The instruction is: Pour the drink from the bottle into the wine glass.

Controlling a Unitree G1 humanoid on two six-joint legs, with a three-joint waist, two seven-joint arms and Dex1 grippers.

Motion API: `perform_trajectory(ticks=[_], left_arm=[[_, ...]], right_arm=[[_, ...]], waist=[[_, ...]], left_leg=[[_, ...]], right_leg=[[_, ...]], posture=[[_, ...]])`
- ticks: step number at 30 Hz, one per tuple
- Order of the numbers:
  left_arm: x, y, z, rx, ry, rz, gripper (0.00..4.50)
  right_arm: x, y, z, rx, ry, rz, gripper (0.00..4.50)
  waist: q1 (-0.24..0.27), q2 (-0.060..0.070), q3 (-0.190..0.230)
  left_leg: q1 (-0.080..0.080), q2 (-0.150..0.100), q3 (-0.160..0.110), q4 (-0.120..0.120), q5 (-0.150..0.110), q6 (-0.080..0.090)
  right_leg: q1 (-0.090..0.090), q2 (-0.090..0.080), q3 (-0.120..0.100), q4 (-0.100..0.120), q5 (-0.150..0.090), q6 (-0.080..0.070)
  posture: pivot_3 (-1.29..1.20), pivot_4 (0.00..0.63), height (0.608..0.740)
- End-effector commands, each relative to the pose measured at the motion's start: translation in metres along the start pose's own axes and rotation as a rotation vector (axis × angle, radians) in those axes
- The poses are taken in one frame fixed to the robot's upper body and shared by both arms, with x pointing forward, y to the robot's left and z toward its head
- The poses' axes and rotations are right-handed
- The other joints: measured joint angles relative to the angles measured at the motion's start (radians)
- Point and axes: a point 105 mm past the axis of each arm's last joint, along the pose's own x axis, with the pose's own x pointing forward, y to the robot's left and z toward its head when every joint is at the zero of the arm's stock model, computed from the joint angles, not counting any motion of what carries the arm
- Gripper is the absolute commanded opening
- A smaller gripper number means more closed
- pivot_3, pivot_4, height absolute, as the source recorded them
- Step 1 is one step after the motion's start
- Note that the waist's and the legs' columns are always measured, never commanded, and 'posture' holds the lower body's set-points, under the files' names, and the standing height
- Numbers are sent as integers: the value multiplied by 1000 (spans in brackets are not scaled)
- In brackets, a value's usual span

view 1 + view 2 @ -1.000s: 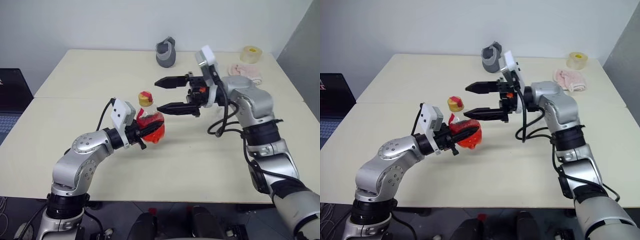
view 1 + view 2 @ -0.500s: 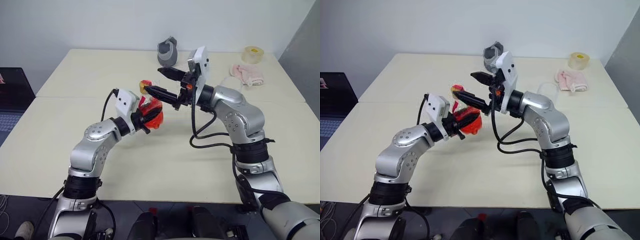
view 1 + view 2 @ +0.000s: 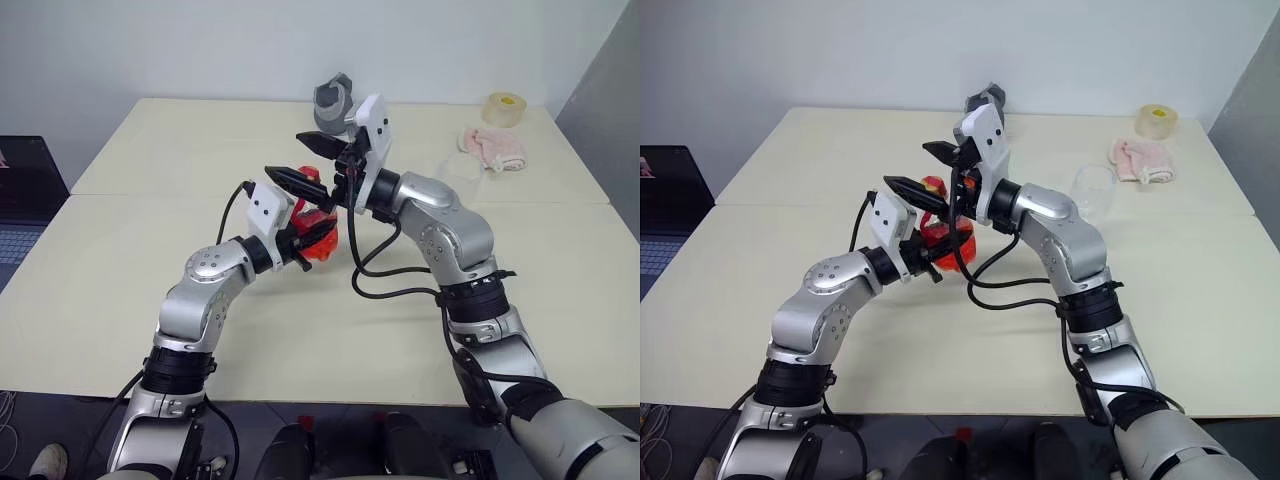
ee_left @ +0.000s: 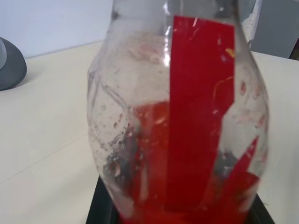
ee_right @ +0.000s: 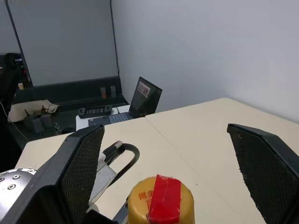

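Observation:
The yellow cap (image 5: 161, 201) is low down under the open fingers of my right gripper, so next my right gripper moves back and lines its fingers up with the cap before it closes.
My left gripper (image 3: 300, 243) is shut on the bottle (image 3: 318, 236), a small clear one held above the table's middle. The drink (image 4: 154, 196), a translucent red liquid, fills its lower part behind a red label. The yellow cap (image 5: 161, 201) with red tape is on the bottle. My right gripper (image 3: 301, 162) is open, with one black finger on each side of the cap (image 3: 933, 186) and no contact. The clear cup (image 3: 1092, 189) shows faintly on the table beyond my right arm.
A grey object (image 3: 334, 101) sits at the table's far edge. A roll of tape (image 3: 503, 107) and a pink cloth (image 3: 491, 146) lie at the far right. A laptop (image 3: 24, 190) stands off the table's left side.
My right gripper has swung left and now straddles the bottle's cap, still open. The left arm has carried the bottle forward and a little right.

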Motion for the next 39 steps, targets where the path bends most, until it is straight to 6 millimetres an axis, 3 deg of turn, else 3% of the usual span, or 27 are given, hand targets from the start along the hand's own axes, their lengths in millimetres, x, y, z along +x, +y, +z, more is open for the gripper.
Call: perform_trajectory(ticks=[1,11,20,26,32,36,39], left_arm=[[-2,-3,17,41,-56,-5,955],[-11,-8,27,26,-76,-31,955],[-31,-13,29,25,-46,-66,934],[-34,-9,29,28,-38,-58,898],[-31,-7,29,34,-43,-58,898],[-23,-6,31,45,-62,-76,898],[-18,-6,32,57,-77,-92,898]], right_arm=[[1,-4,8,-85,-11,-1,4500],[-29,-28,8,-139,50,-1,4500],[-51,-39,28,-116,33,21,4500],[-55,-32,33,-97,18,77,4500],[-53,-5,40,-12,-21,231,4500],[-35,15,43,19,-64,280,4500],[-21,15,40,19,-83,250,4500]], waist=[[0,0,0],[-1,0,0],[1,0,0],[2,0,0],[1,0,0],[2,0,0],[2,0,0]], left_leg=[[0,0,0,0,0,0],[0,0,0,0,0,0],[0,0,0,0,0,0],[0,0,0,0,0,0],[0,1,0,0,0,0],[0,1,0,0,0,0],[0,0,0,0,0,0]], right_leg=[[0,0,0,0,0,0],[0,0,0,0,0,0],[0,0,0,-1,0,0],[1,0,0,-2,0,0],[1,0,0,-2,0,0],[1,0,0,-1,0,0],[1,0,0,-1,0,0]], posture=[[0,150,740],[0,150,740],[0,150,740],[0,150,740],[0,150,740],[0,150,740],[0,150,740]])
